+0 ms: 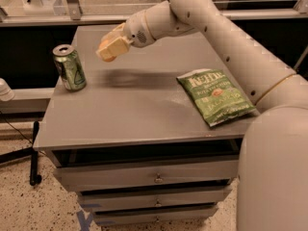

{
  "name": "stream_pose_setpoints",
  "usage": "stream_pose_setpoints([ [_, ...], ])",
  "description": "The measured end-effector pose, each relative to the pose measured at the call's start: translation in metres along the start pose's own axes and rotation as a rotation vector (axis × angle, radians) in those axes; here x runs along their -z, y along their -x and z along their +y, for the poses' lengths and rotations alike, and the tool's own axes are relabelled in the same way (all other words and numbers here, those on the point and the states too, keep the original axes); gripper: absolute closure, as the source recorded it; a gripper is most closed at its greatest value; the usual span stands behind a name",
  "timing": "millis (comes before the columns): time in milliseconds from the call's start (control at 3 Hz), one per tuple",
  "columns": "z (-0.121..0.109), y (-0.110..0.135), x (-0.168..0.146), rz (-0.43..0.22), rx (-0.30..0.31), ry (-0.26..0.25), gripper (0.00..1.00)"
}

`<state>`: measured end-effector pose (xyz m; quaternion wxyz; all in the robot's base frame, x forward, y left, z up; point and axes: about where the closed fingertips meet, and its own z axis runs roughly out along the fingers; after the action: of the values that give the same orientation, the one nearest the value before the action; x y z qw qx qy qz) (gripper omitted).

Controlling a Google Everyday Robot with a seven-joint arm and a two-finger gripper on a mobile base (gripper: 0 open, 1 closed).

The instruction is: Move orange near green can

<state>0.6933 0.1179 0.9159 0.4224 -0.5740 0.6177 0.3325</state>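
The orange is hanging over open cabinet top beside the green can. My gripper keeps moving the orange down toward the can [69, 68] until it rests close by.
The green can [70, 69] stands upright near the left edge of the grey cabinet top [130, 114]. My gripper [111, 47] hangs above the cabinet top, a little to the right of the can and higher than its rim. It is shut on the orange [103, 48], of which only a small orange patch shows between the pale fingers [117, 45]. The orange is in the air, apart from the can.
A flat green chip bag [215, 96] lies on the right side of the cabinet top. My white arm [226, 37] reaches in from the right over the back of it. Drawers [154, 177] are below the front edge. A black stand [33, 153] is on the floor at the left.
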Motion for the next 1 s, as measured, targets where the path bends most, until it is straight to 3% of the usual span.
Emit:
stream_pose_setpoints([
  [1000,0.022,-0.004,-0.04,0.055,0.055,0.131,1.0],
])
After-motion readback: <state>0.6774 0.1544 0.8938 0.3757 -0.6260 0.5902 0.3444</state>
